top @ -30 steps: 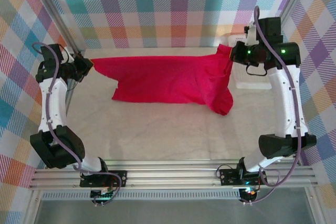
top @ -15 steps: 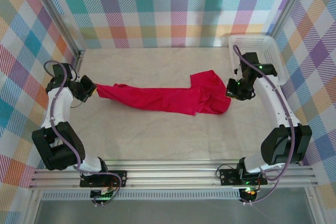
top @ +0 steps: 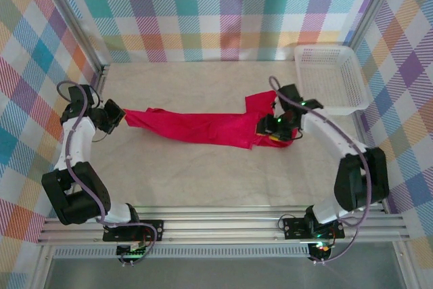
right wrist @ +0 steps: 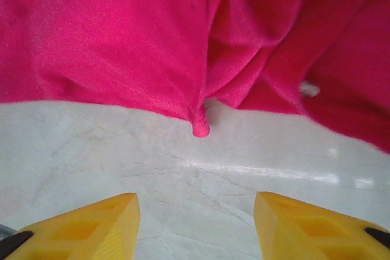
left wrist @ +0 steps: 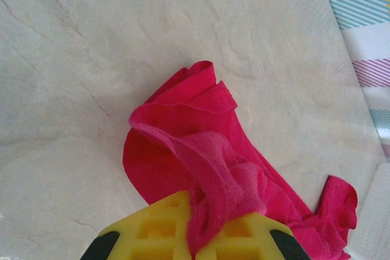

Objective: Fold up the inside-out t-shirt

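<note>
Loose folds (right wrist: 247,59) are bunched along the narrow red t-shirt. The t-shirt (top: 203,128) will fall open into a wide hanging sheet when I lift its ends.
The inside-out t-shirt (top: 203,126) lies as a long, rumpled red band across the middle of the table. At its left end my left gripper (top: 116,116) pinches a bunch of the cloth. In the left wrist view the yellow fingers (left wrist: 152,235) are shut on a fold of the t-shirt (left wrist: 183,150). My right gripper (top: 272,126) sits at the shirt's right end, low over the table. Seen from the right wrist, this gripper (right wrist: 195,223) stands open over bare table, the t-shirt's edge (right wrist: 122,41) just beyond it. A small white tag (right wrist: 309,89) shows on the cloth.
A white mesh basket (top: 331,76) stands at the back right corner, behind the right arm. Checked walls close in the table on three sides. Bare marble-look tabletop (top: 216,181) runs between the shirt and the arm bases.
The shirt, held up and spread a second ago, has come down onto the table as a narrow band. My right gripper has let go of it, opened and moved inward. The left keeps its grip.
</note>
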Action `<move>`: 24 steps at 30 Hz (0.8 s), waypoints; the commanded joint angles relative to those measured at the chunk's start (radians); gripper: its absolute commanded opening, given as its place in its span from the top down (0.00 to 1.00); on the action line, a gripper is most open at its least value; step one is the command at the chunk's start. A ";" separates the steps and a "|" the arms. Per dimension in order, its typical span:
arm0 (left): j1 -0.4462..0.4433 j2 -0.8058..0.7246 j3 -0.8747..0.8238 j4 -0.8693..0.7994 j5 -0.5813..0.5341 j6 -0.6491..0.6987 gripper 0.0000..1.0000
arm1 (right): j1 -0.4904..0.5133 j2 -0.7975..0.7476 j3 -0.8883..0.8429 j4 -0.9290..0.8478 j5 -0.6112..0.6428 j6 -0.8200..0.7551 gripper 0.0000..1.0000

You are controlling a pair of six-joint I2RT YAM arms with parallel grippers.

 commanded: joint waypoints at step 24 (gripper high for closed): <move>0.008 -0.034 -0.002 0.005 0.036 0.021 1.00 | 0.102 0.293 -0.002 0.289 -0.059 0.132 0.87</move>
